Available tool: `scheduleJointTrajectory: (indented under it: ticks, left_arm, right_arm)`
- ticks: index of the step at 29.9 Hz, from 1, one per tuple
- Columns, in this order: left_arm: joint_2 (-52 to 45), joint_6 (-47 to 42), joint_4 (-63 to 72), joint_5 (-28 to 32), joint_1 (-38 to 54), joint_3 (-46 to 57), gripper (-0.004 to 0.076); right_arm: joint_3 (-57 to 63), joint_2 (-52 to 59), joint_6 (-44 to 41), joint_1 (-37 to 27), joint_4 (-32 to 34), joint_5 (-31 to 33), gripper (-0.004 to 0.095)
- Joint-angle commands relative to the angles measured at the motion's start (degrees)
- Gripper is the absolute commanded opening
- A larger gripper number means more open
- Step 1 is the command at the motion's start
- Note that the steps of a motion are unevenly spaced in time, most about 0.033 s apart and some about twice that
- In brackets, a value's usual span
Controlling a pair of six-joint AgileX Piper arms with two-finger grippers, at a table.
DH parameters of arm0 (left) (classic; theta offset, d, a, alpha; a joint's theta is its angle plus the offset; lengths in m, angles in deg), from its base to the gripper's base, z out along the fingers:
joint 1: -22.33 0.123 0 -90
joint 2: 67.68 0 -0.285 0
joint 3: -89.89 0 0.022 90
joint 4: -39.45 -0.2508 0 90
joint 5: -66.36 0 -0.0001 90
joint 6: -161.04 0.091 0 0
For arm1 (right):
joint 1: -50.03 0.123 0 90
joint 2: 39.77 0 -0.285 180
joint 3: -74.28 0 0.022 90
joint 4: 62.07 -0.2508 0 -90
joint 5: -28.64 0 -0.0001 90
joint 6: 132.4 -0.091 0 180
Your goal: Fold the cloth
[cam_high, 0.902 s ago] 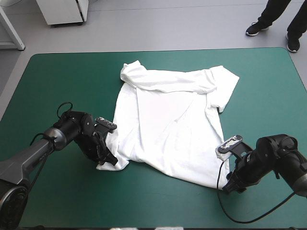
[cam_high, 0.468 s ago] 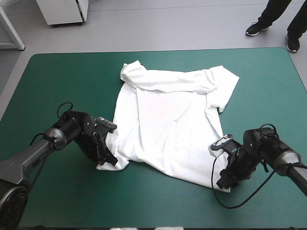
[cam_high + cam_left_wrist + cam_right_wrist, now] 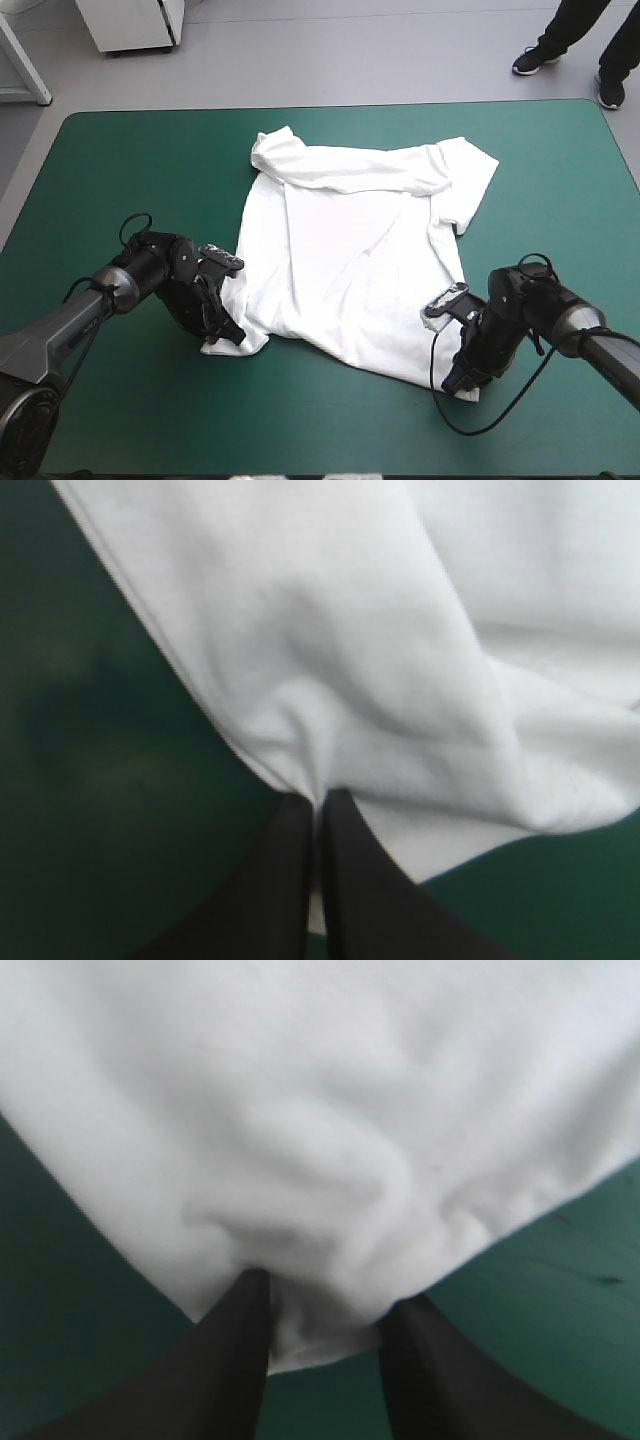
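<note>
My gripper will make the white T-shirt [image 3: 355,262] open out and show its collar when I lift and pull the T-shirt's hem, because the T-shirt's far part [image 3: 362,170] is loosely folded over.
The white T-shirt [image 3: 350,260] lies spread flat mid-table, its far part folded over toward the middle. My left gripper [image 3: 222,335] sits at the shirt's near-left corner, and in the left wrist view the left gripper [image 3: 318,798] is shut on the T-shirt [image 3: 400,630], pinching a puckered fold of hem. My right gripper [image 3: 455,385] is at the near-right corner. In the right wrist view the right gripper [image 3: 325,1295] is closing, with the hem of the T-shirt [image 3: 320,1090] bunched between its fingers.
Teal-green cover [image 3: 120,160] stretches wide to the left and right of the shirt. A narrower strip of it [image 3: 330,420] runs between the shirt's near hem and the table's front edge.
My right arm has slid left along the table, and its gripper has reached the shirt's near-right corner. The left gripper and the shirt have stayed put.
</note>
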Motion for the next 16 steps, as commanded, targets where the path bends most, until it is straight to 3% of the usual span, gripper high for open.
scheduleJointTrajectory:
  ticks: [1,4,8,16]
  left_arm:
    - [0.6,0.01,3.3,0.41,-1.0,0.41,-0.0009]
    - [0.6,0.04,2.68,0.41,-1.0,0.41,-0.0009]
    - [0.46,0.04,2.01,0.31,-1.0,0.27,-0.0009]
    - [-5.78,-0.15,0.85,-2.43,-1.0,-3.89,-0.0009]
  right_arm:
    - [2.6,-0.48,-0.9,4.76,-4.83,-0.57,0.0283]
    - [3.45,-0.48,-4.31,7.62,-4.88,-2.25,0.0229]
    - [3.35,-0.38,-6.08,8.52,-4.77,-2.28,-0.002]
    - [-1.73,0.44,-8.22,8.52,-3.06,0.84,-0.0013]
